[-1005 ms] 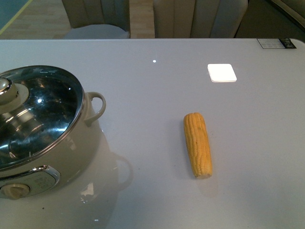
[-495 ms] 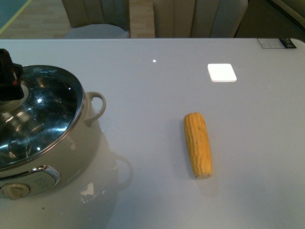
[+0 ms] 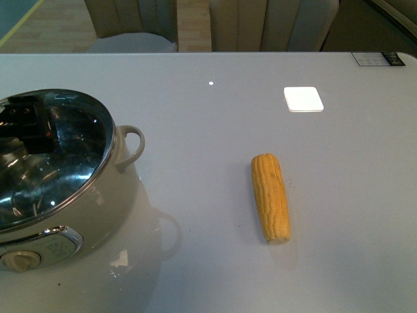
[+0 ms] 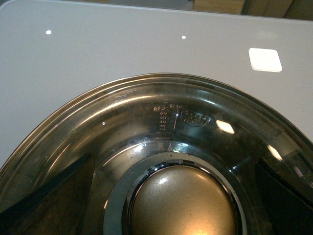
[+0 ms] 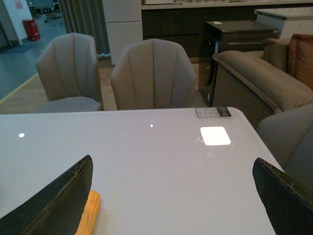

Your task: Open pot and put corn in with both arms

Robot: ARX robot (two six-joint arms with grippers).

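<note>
Stamped marks on the pot's shiny inside (image 4: 165,117) can be seen clearly through the glass lid (image 3: 81,134), so the robot should expect the pot to be empty when it lifts the lid.
The cream-white pot (image 3: 98,195) stands at the table's left with its glass lid (image 3: 65,156) on. My left gripper (image 3: 26,124) hangs open over the lid and hides the knob in the front view. In the left wrist view the cream knob (image 4: 183,203) lies between the two dark fingers (image 4: 44,196), which are spread apart on either side of it, above the glass lid (image 4: 166,112). The yellow corn (image 3: 270,197) lies on the table right of the pot. My right gripper (image 5: 172,161) is open above the table, with the corn (image 5: 88,215) by one finger (image 5: 63,196). It is out of the front view.
Beige chairs (image 3: 273,23) stand beyond the table's far edge. A bright square light reflection (image 3: 303,99) and a small label (image 3: 383,59) sit at the table's far right. A sofa (image 5: 264,83) and a dark cabinet (image 5: 234,44) lie past the table's corner.
My left gripper has come in from the left edge and moved down over the lid, now covering the knob that showed one second ago. The corn and pot have not moved.
</note>
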